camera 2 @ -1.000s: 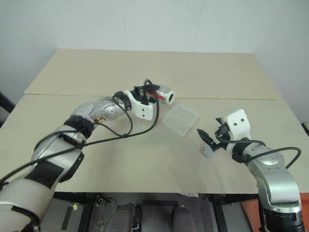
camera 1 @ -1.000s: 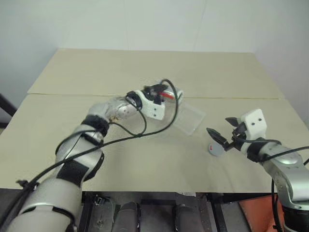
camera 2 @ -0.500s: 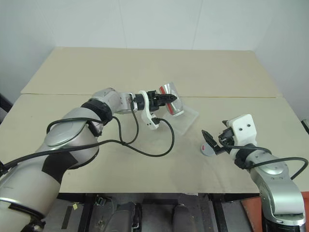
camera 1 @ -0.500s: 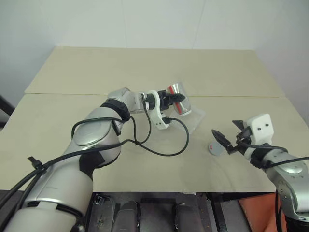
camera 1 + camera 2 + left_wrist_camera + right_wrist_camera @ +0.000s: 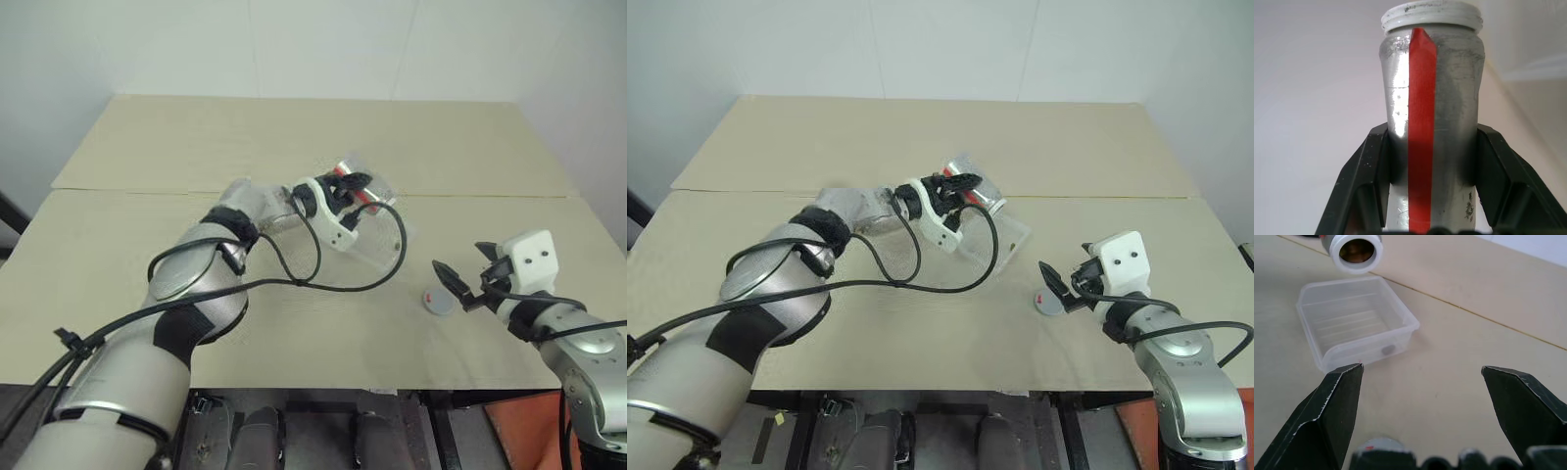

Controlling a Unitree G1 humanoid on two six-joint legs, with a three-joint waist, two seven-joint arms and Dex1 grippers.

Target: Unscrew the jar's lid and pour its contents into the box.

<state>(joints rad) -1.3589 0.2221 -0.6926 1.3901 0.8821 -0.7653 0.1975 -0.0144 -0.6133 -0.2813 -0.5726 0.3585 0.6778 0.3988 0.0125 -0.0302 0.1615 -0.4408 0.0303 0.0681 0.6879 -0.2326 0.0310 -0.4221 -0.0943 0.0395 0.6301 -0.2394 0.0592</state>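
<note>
A dark piece is in the box (image 5: 1388,350), so my left gripper should keep turning the jar upright until it stands flat in the open space (image 5: 260,302) next to the box.
My left gripper (image 5: 353,185) is shut on the jar (image 5: 1430,98), a silvery cylinder with a red stripe. The jar lies tipped about level, above the table, with no lid on it. Its open white-rimmed mouth (image 5: 1356,249) faces the right side and hangs over the far edge of the box (image 5: 1359,351), a clear plastic tray. Brownish contents show inside the mouth. The lid (image 5: 1050,304), a small grey disc, lies flat on the table to the right of the box. My right gripper (image 5: 1059,286) hovers open just over the lid, with nothing between its fingers.
The work happens on a wide beige table (image 5: 196,137) with a seam running across its middle. A white wall stands behind it. The left arm's black cable (image 5: 323,284) loops through the air above the table.
The left gripper has carried the jar a little to the right, over the box, and the arm's elbow has folded. The right gripper and the lid have stayed where they were.
</note>
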